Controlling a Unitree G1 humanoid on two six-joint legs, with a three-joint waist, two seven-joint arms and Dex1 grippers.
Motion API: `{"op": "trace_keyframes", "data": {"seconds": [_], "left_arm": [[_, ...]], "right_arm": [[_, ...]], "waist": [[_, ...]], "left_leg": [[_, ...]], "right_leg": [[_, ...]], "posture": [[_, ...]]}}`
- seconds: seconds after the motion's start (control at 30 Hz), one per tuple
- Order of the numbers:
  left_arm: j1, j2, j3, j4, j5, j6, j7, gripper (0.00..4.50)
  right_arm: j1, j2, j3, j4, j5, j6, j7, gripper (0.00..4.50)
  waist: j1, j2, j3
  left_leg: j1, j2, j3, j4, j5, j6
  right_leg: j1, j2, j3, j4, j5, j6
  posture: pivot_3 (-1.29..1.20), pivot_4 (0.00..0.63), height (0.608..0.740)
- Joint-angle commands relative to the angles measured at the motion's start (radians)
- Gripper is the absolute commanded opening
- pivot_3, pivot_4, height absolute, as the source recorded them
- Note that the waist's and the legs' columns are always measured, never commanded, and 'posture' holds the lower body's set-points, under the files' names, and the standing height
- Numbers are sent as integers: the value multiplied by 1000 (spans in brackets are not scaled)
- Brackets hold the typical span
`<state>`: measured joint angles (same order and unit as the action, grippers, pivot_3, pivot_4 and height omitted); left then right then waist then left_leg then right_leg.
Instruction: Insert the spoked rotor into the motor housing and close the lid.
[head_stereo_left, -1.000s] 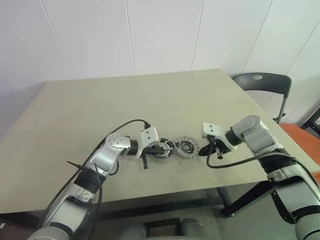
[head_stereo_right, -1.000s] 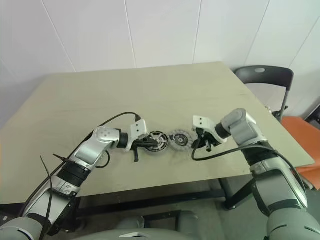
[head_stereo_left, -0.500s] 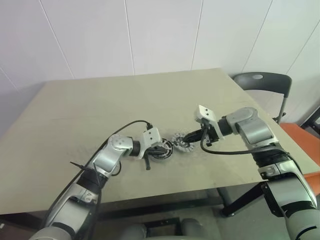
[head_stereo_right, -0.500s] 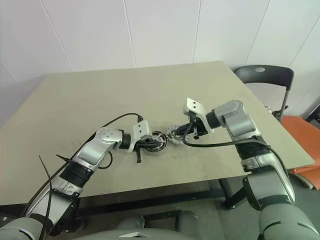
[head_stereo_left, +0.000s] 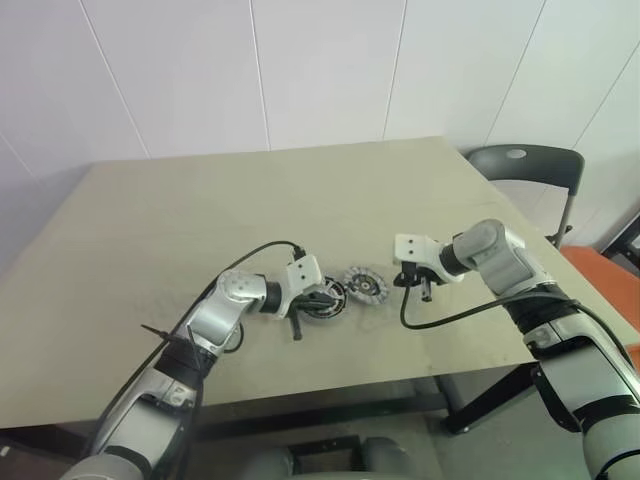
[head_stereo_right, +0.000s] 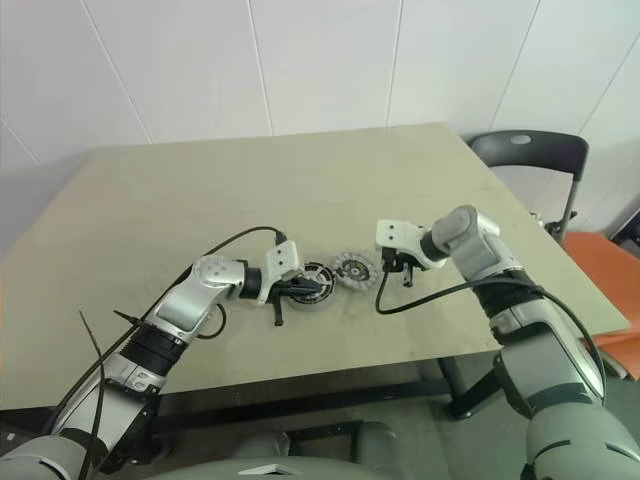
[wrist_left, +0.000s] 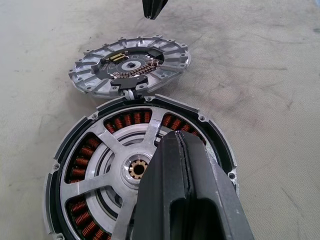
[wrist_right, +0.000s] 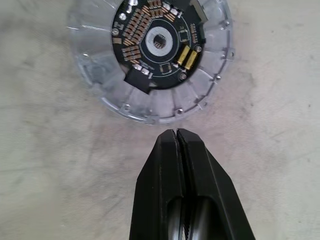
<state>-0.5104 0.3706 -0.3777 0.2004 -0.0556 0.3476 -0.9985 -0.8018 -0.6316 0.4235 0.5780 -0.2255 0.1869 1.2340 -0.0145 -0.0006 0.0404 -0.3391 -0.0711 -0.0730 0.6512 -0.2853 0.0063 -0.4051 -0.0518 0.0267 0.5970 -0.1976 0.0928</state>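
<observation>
My right gripper should push the lid (head_stereo_left: 366, 286) round to the housing's far side, since the lid is blocking the housing's side facing my right gripper.
The motor housing (wrist_left: 220, 150), a black ring with copper windings, lies near the table's front edge. The spoked rotor (wrist_left: 117, 150) sits inside it, silver spokes and hub facing up. My left gripper (wrist_left: 182, 142) is shut, and its tip is over the spokes and windings, inside the housing's rim (head_stereo_left: 322, 298). The lid (wrist_right: 155, 55) lies just right of the housing with its circuit-board side up. The lid's edge (wrist_left: 131, 65) meets the housing's rim. My right gripper (wrist_right: 176, 136) is shut and empty, a short way to the right of the lid (head_stereo_left: 366, 286) and apart from it.
The beige table (head_stereo_left: 300, 200) stretches bare behind the parts. A dark chair (head_stereo_left: 525, 165) stands off the table's far right corner, with an orange object (head_stereo_left: 600, 270) beside it. Black cables loop from both wrists over the tabletop.
My right gripper reached left onto the lid, then drew back to the right. The lid has shifted slightly towards the housing. The left gripper stayed put.
</observation>
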Motion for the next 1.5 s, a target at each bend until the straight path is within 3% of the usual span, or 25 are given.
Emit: {"op": "trace_keyframes", "data": {"seconds": [0.03, 0.43, 0.9, 1.23, 1.37, 1.5], "left_arm": [[25, 6, -18, 16, 16, 36, 2, 0], [34, 4, -20, -7, 13, 51, -3, 0], [41, -3, -22, -16, 11, 55, -2, 0], [50, -2, -21, -31, 11, 60, 1, 0], [49, -1, -18, -30, 11, 58, 2, 0], [50, 0, -15, -31, 11, 58, 4, 0]], "right_arm": [[0, 34, -9, -12, -4, -28, -41, 49], [-3, 92, -38, 15, -28, -128, -184, 49], [-96, 96, 24, 222, -179, -268, -399, 49], [-42, 84, 27, 174, -166, -233, -234, 49], [67, 54, 18, -70, -28, -104, 42, 49], [107, 90, -46, -265, 107, 45, 122, 49]], "waist": [[-1, 0, 0], [0, 0, 0], [0, 0, 0], [-1, 0, 0], [2, 0, -1], [-11, -1, -1]], "left_leg": [[0, 0, 0, 0, 0, 0], [0, 0, -1, 0, 0, 0], [0, -1, 0, -1, 0, 0], [0, -1, 0, -1, 0, 0], [0, -1, -1, -1, 0, 0], [1, 0, -2, -2, 0, 0]], "right_leg": [[0, 0, 0, 0, 0, 0], [0, 0, 0, 0, 0, 0], [0, 0, 0, -1, 2, -4], [0, 0, 0, -1, 2, -4], [1, 0, 0, -1, 2, -4], [1, 1, 0, -1, -1, -1]], "posture": [[0, 0, 740], [0, 0, 740], [0, 0, 740], [0, 0, 740], [0, 0, 740], [0, 0, 740]]}}
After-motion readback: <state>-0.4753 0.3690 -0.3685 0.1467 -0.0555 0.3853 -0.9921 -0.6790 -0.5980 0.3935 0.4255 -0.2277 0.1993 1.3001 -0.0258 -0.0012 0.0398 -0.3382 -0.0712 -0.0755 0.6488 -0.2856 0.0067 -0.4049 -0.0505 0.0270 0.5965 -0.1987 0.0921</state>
